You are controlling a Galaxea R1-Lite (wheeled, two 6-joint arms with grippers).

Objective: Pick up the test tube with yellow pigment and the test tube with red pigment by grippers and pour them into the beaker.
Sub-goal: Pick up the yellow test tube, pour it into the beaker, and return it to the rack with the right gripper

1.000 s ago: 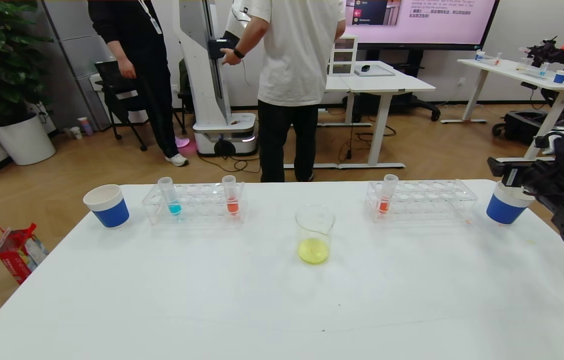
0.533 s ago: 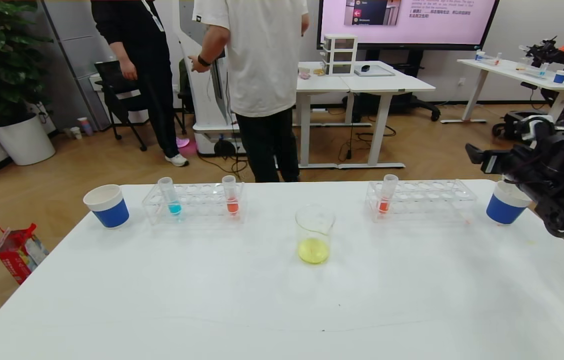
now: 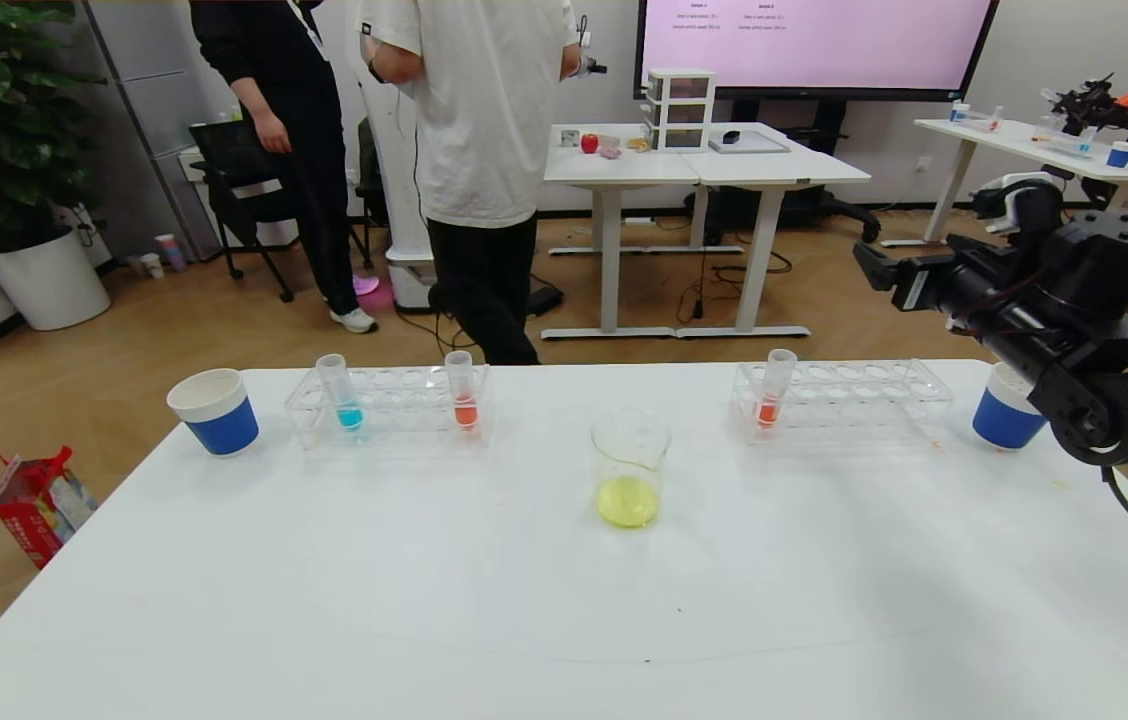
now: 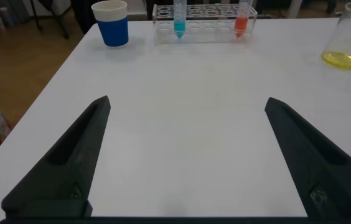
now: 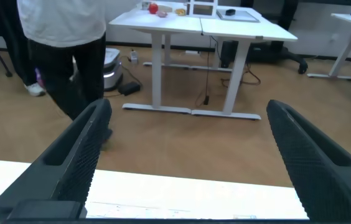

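My gripper is going to pour the test tube. Yellow liquid [image 3: 627,503] already covers the beaker's bottom, so I expect the red pigment [image 3: 466,413] to then mix in and turn the liquid orange.
The beaker [image 3: 630,470] stands mid-table with yellow liquid in its bottom; it also shows in the left wrist view [image 4: 350,37]. One test tube with red pigment [image 3: 773,388] stands in the right rack [image 3: 849,400]. Another red tube [image 3: 461,390] and a cyan tube [image 3: 339,392] stand in the left rack [image 3: 386,405]. No tube with yellow pigment is in view. My right gripper [image 3: 884,272] is open and empty, raised above and to the right of the right rack, pointing left. My left gripper [image 4: 187,101] is open and empty over bare table near the front left.
A blue-and-white paper cup [image 3: 214,411] stands left of the left rack, another [image 3: 1009,410] right of the right rack, behind my right arm. Two people stand beyond the table's far edge. Desks and other robots stand further back.
My right gripper has risen and swung left, from beside the right paper cup to above the right rack's far end. The person in white has walked left.
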